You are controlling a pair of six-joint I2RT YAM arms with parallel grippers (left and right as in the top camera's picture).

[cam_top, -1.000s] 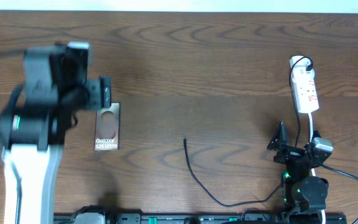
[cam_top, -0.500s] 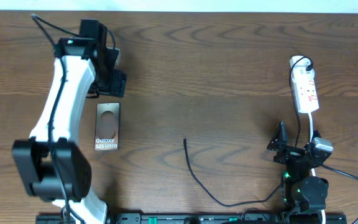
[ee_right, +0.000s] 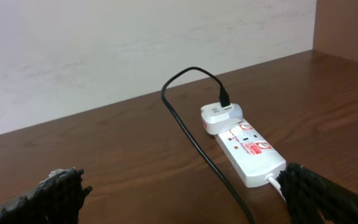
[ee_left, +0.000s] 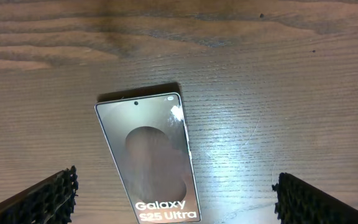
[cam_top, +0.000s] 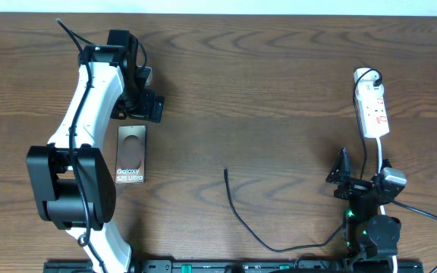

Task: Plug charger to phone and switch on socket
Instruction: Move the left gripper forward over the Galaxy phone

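The phone [ee_left: 148, 158] is at an angle and off-centre under my left gripper's fingers, so my left gripper should move back, line up straight and come down around the phone's long sides [ee_left: 192, 177].
The phone [cam_top: 131, 154] lies flat on the wooden table at the left, its pinkish-bronze screen up with a dark oval and white "Galaxy S25 Ultra" lettering; it takes up only part of the left wrist view [ee_left: 149, 155], near the lower middle. My left gripper [cam_top: 144, 102] hovers open just beyond the phone's far end; its fingertips flank the phone in the wrist view [ee_left: 176, 199]. The charger cable [cam_top: 237, 208] lies loose at mid-table, its plug tip at its free end. The socket [cam_top: 372, 106] lies at the far right with a plug inserted, also in the right wrist view [ee_right: 247, 146]. My right gripper [cam_top: 355, 178] is open and empty near the front edge.
The socket's white cord [cam_top: 383, 163] runs toward the right arm's base. The black charger lead [ee_right: 197, 143] loops off the adapter across the table. A black rail [cam_top: 226, 266] runs along the front edge. A pale wall [ee_right: 135, 43] stands behind the table.
My left arm has swung from over the table's left side to reach out past the phone's far end. The phone, cable, socket and right arm have not moved.
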